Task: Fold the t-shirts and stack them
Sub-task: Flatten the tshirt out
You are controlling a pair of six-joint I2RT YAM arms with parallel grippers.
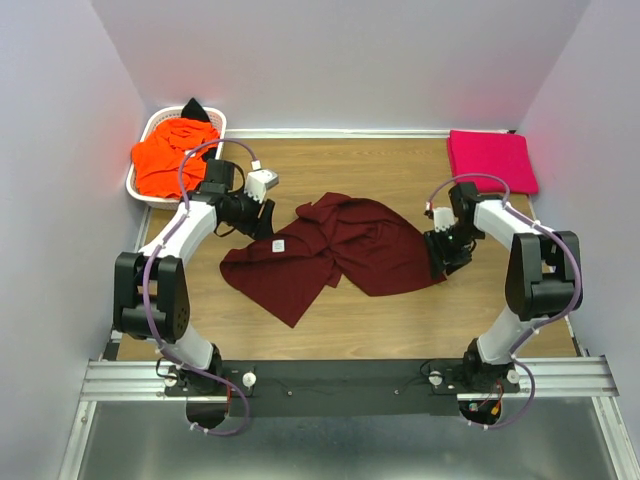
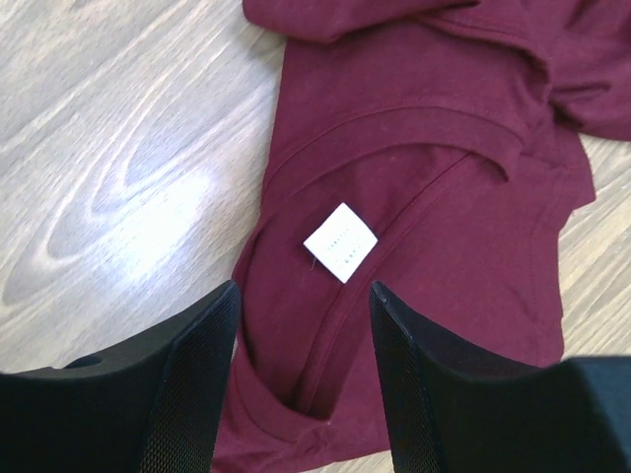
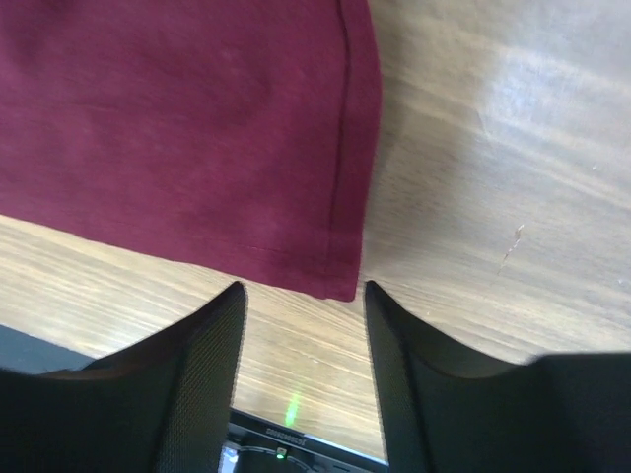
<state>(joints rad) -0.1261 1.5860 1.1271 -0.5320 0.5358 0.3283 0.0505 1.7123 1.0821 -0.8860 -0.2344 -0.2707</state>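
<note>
The maroon t-shirt is lying crumpled, and my right gripper is at a hemmed corner (image 3: 342, 285). My left gripper should take the shirt's back corner (image 1: 304, 211) before both grippers lift it.
The dark maroon t-shirt (image 1: 330, 250) lies crumpled in the middle of the wooden table. My left gripper (image 1: 262, 222) is open over its collar end. In the left wrist view the gripper (image 2: 304, 296) straddles the collar of the maroon shirt (image 2: 424, 148), just below the white label (image 2: 340, 241). My right gripper (image 1: 445, 262) is open at the shirt's right edge. In the right wrist view the gripper (image 3: 304, 291) sits right at a hemmed corner of the shirt (image 3: 197, 128). A bright pink shirt (image 1: 490, 160) lies folded at the back right.
A white lattice basket (image 1: 215, 122) at the back left holds an orange shirt (image 1: 170, 155) and a black one (image 1: 195, 108). Bare wooden table (image 1: 400, 320) shows in front of the maroon shirt. Walls close in on three sides.
</note>
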